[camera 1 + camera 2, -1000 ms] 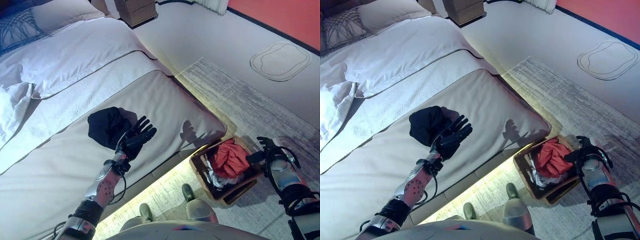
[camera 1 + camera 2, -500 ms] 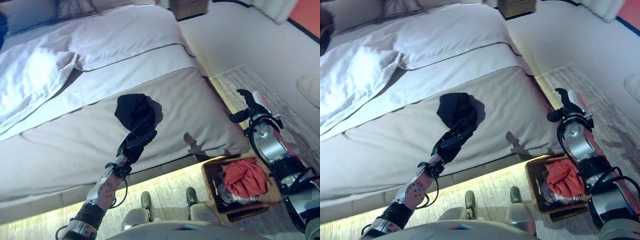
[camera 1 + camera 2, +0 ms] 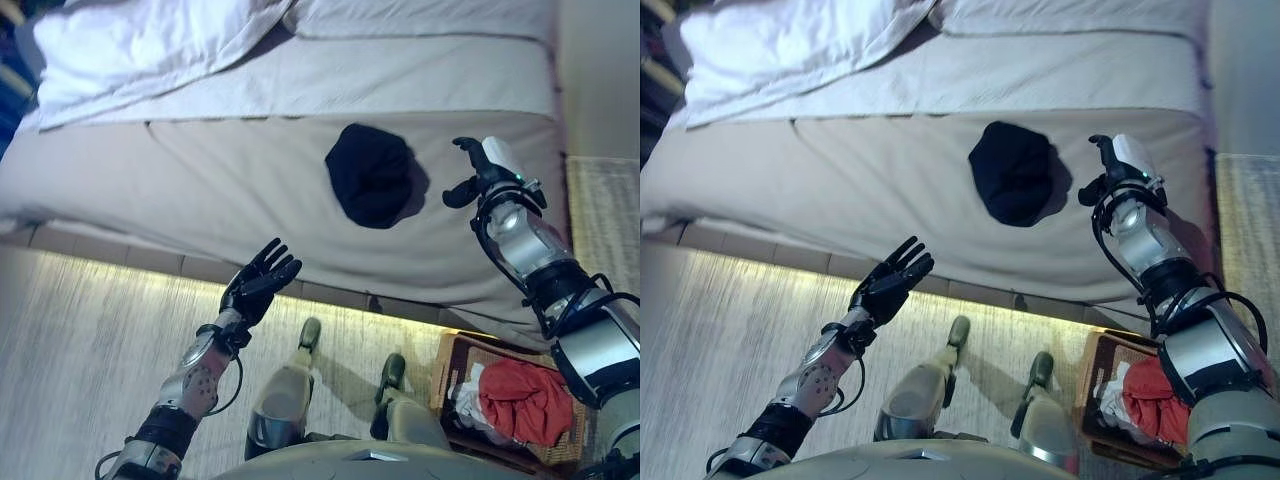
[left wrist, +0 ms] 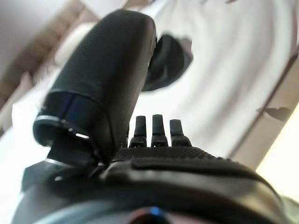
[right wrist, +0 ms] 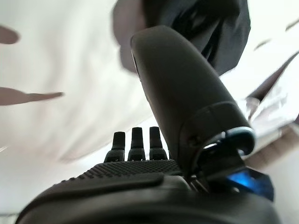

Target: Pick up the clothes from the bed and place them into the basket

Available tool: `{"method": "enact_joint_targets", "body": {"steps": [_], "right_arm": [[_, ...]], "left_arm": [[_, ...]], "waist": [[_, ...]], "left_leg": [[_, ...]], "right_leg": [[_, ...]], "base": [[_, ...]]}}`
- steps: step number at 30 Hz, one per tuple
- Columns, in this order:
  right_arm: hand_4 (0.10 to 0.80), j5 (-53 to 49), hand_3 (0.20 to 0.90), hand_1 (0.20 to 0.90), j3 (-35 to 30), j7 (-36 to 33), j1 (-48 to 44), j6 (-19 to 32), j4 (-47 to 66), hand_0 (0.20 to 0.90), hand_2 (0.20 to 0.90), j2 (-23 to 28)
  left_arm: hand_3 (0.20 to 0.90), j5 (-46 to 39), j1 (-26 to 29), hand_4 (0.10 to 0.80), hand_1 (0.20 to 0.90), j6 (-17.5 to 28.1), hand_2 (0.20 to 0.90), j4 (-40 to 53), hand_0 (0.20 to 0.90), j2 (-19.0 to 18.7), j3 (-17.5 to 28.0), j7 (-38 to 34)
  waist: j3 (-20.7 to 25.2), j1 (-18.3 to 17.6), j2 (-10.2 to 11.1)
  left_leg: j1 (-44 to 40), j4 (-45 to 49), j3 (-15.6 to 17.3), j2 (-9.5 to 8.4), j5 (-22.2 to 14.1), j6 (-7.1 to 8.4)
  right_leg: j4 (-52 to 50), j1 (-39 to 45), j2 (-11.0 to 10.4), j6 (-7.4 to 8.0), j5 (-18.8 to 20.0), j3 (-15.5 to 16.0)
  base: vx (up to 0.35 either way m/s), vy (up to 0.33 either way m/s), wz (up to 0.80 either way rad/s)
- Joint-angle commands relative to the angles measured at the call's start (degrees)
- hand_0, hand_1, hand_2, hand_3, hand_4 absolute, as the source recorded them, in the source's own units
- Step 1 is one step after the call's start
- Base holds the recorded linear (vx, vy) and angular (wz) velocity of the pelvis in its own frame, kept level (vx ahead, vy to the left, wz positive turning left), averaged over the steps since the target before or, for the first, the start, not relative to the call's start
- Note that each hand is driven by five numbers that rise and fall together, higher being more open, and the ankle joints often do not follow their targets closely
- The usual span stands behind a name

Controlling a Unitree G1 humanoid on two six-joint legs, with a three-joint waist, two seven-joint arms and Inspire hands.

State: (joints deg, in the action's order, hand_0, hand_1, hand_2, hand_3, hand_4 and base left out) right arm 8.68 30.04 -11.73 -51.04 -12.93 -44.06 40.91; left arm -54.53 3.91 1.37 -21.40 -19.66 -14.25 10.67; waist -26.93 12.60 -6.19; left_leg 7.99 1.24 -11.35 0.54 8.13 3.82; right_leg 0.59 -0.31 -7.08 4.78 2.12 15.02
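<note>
I expect the black garment (image 3: 370,178) to unfold into a long, trailing length when I lift it, because it lies bunched up in a soft, rounded heap (image 3: 388,160).
A black garment (image 3: 370,175) lies bunched on the grey bed (image 3: 200,180), near its front edge. My left hand (image 3: 258,285) is open with fingers spread, held low in front of the bed's edge, apart from the garment. My right hand (image 3: 482,175) hovers over the bed just to the right of the garment, open and empty, not touching it. The black garment (image 5: 205,23) shows past the straight fingers in the right wrist view, and the black garment (image 4: 168,60) shows farther off in the left wrist view. The wooden basket (image 3: 443,365) stands on the floor at lower right.
Red cloth (image 3: 525,400) and some white cloth lie in the basket. A white duvet (image 3: 150,50) is rumpled at the bed's far left. A pale rug (image 3: 90,360) covers the floor before the bed, lit by a strip under the bed frame.
The camera has swung, so the whole scene has shifted. My left hand has come from above the bed to before the bed's edge. My right hand has risen from beside the basket to beside the garment.
</note>
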Motion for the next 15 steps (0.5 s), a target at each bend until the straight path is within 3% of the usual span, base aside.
{"method": "enact_joint_targets", "body": {"steps": [1,9,15], "right_arm": [[0.8,-1.8,0.9,0.9,3.2,-6.3,-12.1,1.7,2.4,0.9,0.9,3.2],[0.8,-2.3,0.9,0.9,5.8,-8.7,-19.2,-1.2,-3.7,0.9,0.9,3.5],[0.8,-5.0,0.9,0.9,8.1,-9.2,-24.8,-4.7,-7.6,0.9,0.9,3.8]], "left_arm": [[0.9,1.3,1.2,0.8,0.9,6.9,0.9,8.8,0.9,-4.6,-1.7,4.0],[0.9,-2.4,-1.2,0.8,0.9,11.1,0.9,13.6,0.9,-5.9,-4.2,2.2],[0.9,-6.3,-5.0,0.8,0.9,12.3,0.9,19.1,0.9,-7.5,-2.7,-1.2]], "waist": [[-1.8,2.6,1.4],[-2.9,5.7,-0.8],[-2.9,7.9,-1.6]], "left_leg": [[3.0,10.3,-1.3,-2.87,-10.4,-2.03],[19.1,22.4,-1.4,-7.01,-14.4,-4.33],[30.2,30.3,-1.1,-8.03,-16.5,-5.25]], "right_leg": [[-16.9,-6.1,-5.1,-3.51,-8.6,0.3],[-31.1,-22.4,-7.4,-3.4,-12.7,0.3],[-37.6,-32.8,-7.2,-3.99,-13.6,0.3]], "base": [[-0.077,0.031,0.41],[-0.009,0.079,0.36],[-0.044,0.015,0.11]]}}
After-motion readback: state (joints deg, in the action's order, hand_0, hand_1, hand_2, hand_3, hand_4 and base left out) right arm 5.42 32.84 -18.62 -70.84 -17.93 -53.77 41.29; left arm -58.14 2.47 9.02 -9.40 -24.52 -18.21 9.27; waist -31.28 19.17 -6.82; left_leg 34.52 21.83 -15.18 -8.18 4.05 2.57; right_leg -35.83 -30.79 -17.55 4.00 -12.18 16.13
